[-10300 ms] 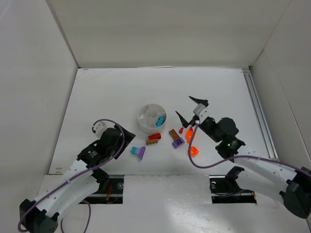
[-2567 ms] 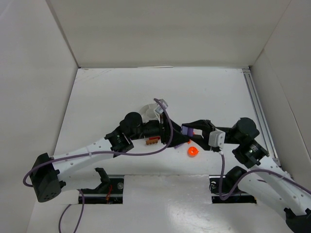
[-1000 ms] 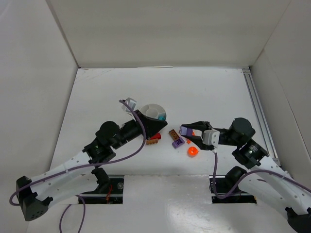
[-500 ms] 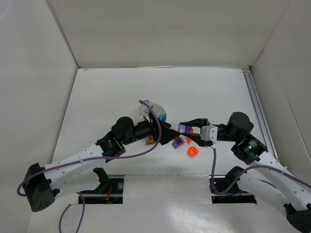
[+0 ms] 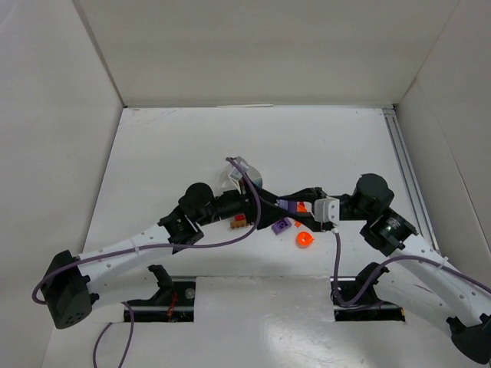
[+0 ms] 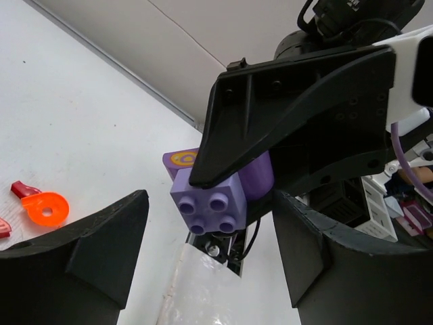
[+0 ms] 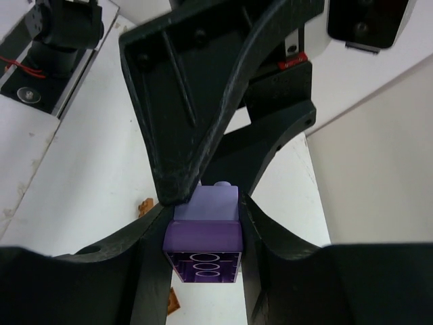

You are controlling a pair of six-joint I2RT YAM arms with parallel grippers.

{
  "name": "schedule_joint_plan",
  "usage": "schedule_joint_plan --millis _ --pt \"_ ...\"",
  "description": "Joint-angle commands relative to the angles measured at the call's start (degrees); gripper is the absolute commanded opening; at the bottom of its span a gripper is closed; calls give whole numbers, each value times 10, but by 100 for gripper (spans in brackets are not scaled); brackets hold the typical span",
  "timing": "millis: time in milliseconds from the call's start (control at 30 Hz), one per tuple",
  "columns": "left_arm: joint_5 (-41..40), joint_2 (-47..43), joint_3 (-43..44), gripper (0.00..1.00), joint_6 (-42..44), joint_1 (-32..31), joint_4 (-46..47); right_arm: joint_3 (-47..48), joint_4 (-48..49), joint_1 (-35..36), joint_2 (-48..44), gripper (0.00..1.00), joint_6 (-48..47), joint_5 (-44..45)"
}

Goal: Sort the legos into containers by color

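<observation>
I should have my right gripper hold only the dark purple lego (image 7: 203, 237) before I pull the joined legos apart, because its fingers overlap the light purple lego (image 6: 210, 202).
A purple lego (image 5: 289, 206) hangs above the table with my right gripper (image 5: 285, 201) shut on it. In the right wrist view the purple lego (image 7: 203, 233) sits clamped between the two black fingers. My left gripper (image 5: 271, 208) faces it and is closing. In the left wrist view its fingers (image 6: 101, 250) flank the studded purple lego (image 6: 211, 202) without touching it. The white dish (image 5: 225, 182) lies behind the left wrist, mostly hidden. On the table lie a second purple lego (image 5: 281, 225), an orange piece (image 5: 304, 239) and a red lego (image 5: 240, 218).
Another orange piece (image 5: 301, 206) shows just behind the right gripper's fingers. Brown legos (image 7: 145, 205) lie on the table under the grippers. White walls enclose the table, and a metal rail (image 5: 406, 176) runs along its right side.
My left gripper has swung right from the dish to meet the right gripper and is closing around the purple lego. The right gripper has shifted slightly left, still holding it.
</observation>
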Motion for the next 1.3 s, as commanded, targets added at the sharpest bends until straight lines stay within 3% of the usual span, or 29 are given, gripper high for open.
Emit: schedule_joint_plan --millis 0,233,367,400,600,833,933,1267 --pt "23 11 25 70 -4 -1 58 29 50 5 2 38 5 -32" --pt "35 23 30 54 -21 -1 93 34 50 5 8 38 5 -45" --pt "35 23 30 30 -21 -1 93 29 50 5 8 40 5 -38" --pt "35 23 30 18 -21 -1 93 29 50 5 8 40 5 -30" --pt "35 3 25 0 -26 -1 88 29 50 5 8 45 10 -11" --pt "13 -27 14 0 -26 -1 83 29 50 5 13 69 16 -11" --pt "-1 -39 14 0 -20 -1 69 34 50 5 13 74 16 -9" --pt "-20 -44 14 0 -3 -1 20 40 43 5 -4 70 32 3"
